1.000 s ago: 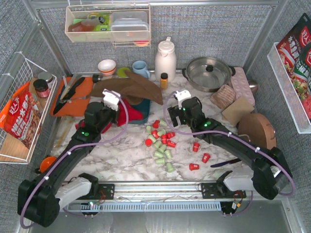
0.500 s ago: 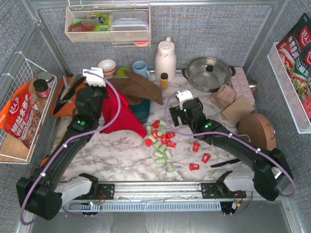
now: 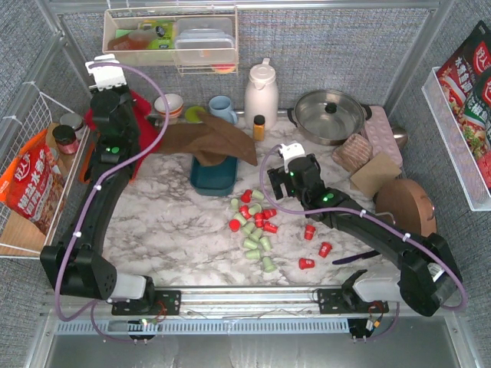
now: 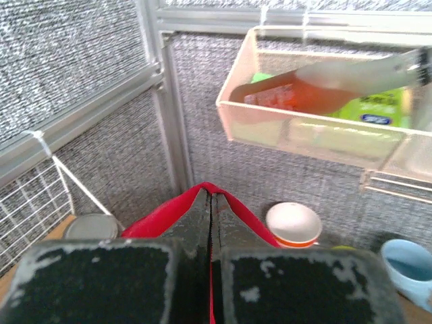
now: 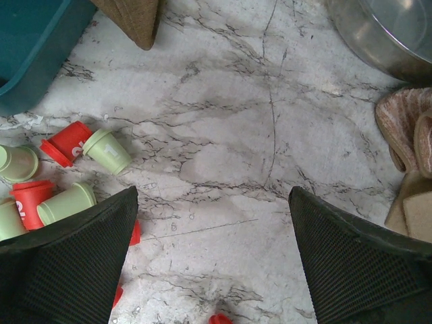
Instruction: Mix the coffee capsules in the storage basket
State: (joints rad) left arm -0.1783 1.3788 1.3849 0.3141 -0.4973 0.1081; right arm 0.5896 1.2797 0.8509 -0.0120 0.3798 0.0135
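My left gripper has the red cloth (image 3: 144,123) hanging over the orange tray (image 3: 84,169), clear of the teal storage basket. It should go on lowering before it lets go of the cloth there.
The teal storage basket (image 3: 213,176) stands at mid-table, its back edge under a brown cloth (image 3: 219,136); one corner of the basket (image 5: 30,47) shows in the right wrist view. Red and mint coffee capsules (image 3: 253,222) lie scattered on the marble in front of it, a few (image 5: 108,150) beside my right gripper. My left gripper (image 4: 211,197) is shut on a red cloth (image 4: 243,212) and held high at the back left (image 3: 113,98). The right gripper (image 5: 212,250) stands open and low over bare marble, just right of the capsules (image 3: 282,178).
A white thermos (image 3: 261,93), amber bottle (image 3: 259,126), blue mug (image 3: 222,107) and bowl (image 3: 169,103) line the back. A steel pot (image 3: 330,115) and folded cloths (image 3: 357,153) sit back right. A wire rack (image 3: 38,169) and wall shelf (image 3: 173,38) are near the left arm.
My left arm has swung up and back-left from the basket, carrying the red cloth off it; the basket now shows. The right arm has hardly moved.
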